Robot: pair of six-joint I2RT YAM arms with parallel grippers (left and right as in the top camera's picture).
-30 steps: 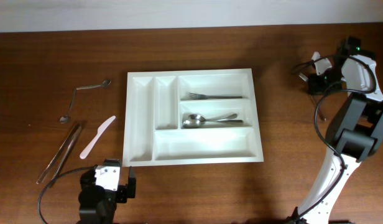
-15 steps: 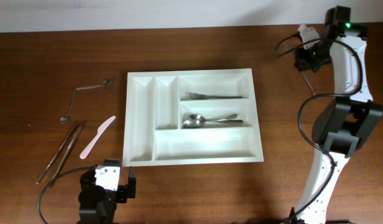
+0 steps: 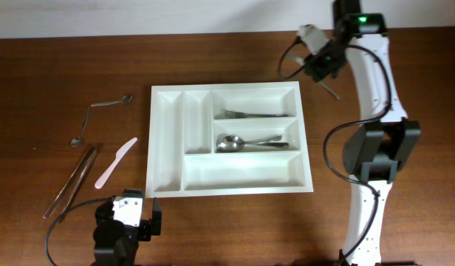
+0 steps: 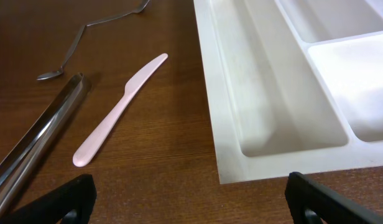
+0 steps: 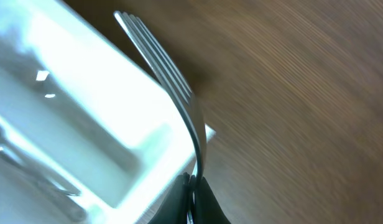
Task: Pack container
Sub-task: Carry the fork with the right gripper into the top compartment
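Note:
The upper compartment has free room (image 3: 258, 99) next to its matching fork (image 3: 251, 114), so my right gripper should keep bringing the fork it holds there until the held fork hangs inside, and then let go.
The container (image 3: 167, 140), a white cutlery tray, lies mid-table. One fork (image 3: 253, 114) rests in its upper short compartment and spoons (image 3: 250, 140) in the one below. My right gripper (image 3: 325, 72) hovers just beyond the tray's far right corner, shut on a second metal fork (image 5: 170, 81). In the right wrist view the tines stick up over the tray's corner (image 5: 148, 149), with the gripper (image 5: 194, 186) clamped on the handle. My left gripper (image 4: 191, 208) stands open and empty near the tray's front left corner (image 4: 266, 93).
Left of the tray lie a pink plastic knife (image 3: 115, 161), metal tongs (image 3: 71, 179) and two small spoons, end to end (image 3: 102, 111). The same knife (image 4: 117, 112) and tongs (image 4: 36, 143) show ahead of the left gripper.
The right arm has swung left from the table's far right edge to the tray's far right corner, carrying the fork. The left arm has not moved.

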